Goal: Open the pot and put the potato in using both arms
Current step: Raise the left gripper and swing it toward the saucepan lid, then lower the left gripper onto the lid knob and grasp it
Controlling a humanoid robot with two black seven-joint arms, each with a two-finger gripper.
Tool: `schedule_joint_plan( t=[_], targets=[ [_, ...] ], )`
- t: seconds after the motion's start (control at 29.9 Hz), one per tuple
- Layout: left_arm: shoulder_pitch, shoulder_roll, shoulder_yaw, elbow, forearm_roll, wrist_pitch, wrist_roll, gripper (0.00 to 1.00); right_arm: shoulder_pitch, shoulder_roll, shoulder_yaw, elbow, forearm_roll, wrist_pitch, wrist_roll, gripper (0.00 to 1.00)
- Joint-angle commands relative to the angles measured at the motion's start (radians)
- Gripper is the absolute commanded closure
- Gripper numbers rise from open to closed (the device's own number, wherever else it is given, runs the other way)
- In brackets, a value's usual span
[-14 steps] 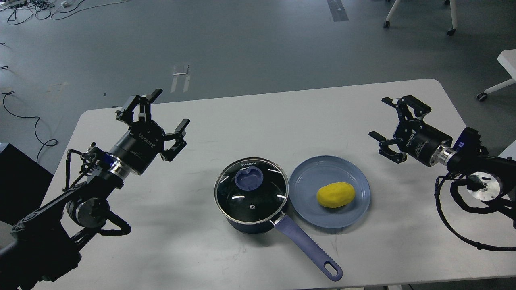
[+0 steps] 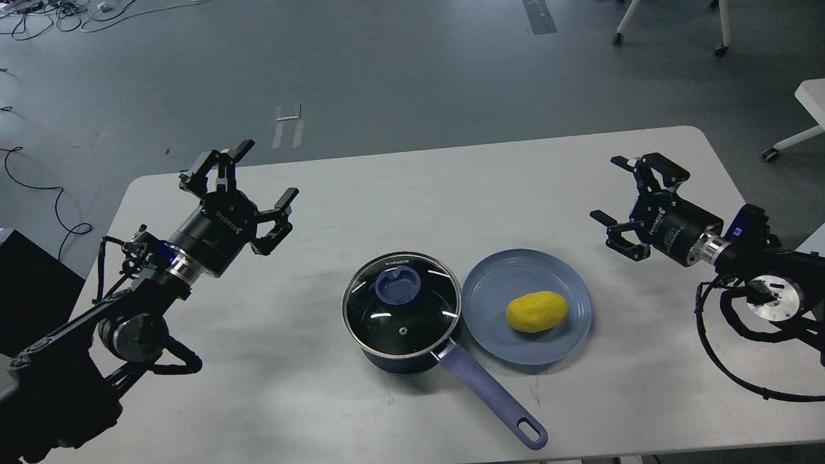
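Note:
The robot should expect an empty pot (image 2: 399, 363) when it lifts the glass lid by the lid's blue knob, because only plain dark (image 2: 416, 316) shows through the lid.
A dark blue pot (image 2: 403, 357) stands at the table's middle front with its glass lid (image 2: 402, 314) on; the lid has a blue knob (image 2: 397, 287). The pot's blue handle (image 2: 491, 395) points to the front right. A yellow potato (image 2: 537, 311) lies on a blue plate (image 2: 495, 290) right of the pot. My left gripper (image 2: 265, 173) is open and empty, raised left of the pot. My right gripper (image 2: 611, 190) is open and empty, right of the plate.
The white table (image 2: 412, 193) has bare surface behind the pot and plate. Grey floor lies beyond its far edge, with cables (image 2: 38, 187) at the left and chair legs (image 2: 722, 26) at the far right.

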Motion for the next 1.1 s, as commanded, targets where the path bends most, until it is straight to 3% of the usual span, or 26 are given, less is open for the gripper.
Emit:
schedule_joint_plan(
  t=[0.0,0.23,0.6,0.8,1.07],
  targets=[
    [-0.01,0.056,-0.011,0.001,0.007,-0.005,0.0,0.02,0.0,-0.003,-0.002,0.0,0.0,0.0,0.0,0.0],
    [-0.145,0.171,-0.037,-0.077,0.389,-0.005,0.0,0.02,0.002,-0.005,-0.002,0.002,0.0,0.0,0.0,0.0],
    [-0.166,0.26,-0.155,-0.543,1.182,-0.005,0.0,0.02,0.002,-0.005,-0.002,0.0,-0.003,0.0,0.0,0.0],
    [-0.177,0.192,-0.138,-0.592,1.655,0.023,0.0,0.02,-0.001,-0.006,-0.002,0.0,-0.003,0.0,0.0,0.0],
    [-0.174,0.072,-0.075,-0.545,2.001,0.034,0.0,0.02,-0.003,-0.005,-0.002,0.0,-0.003,0.0,0.0,0.0]
  ],
)
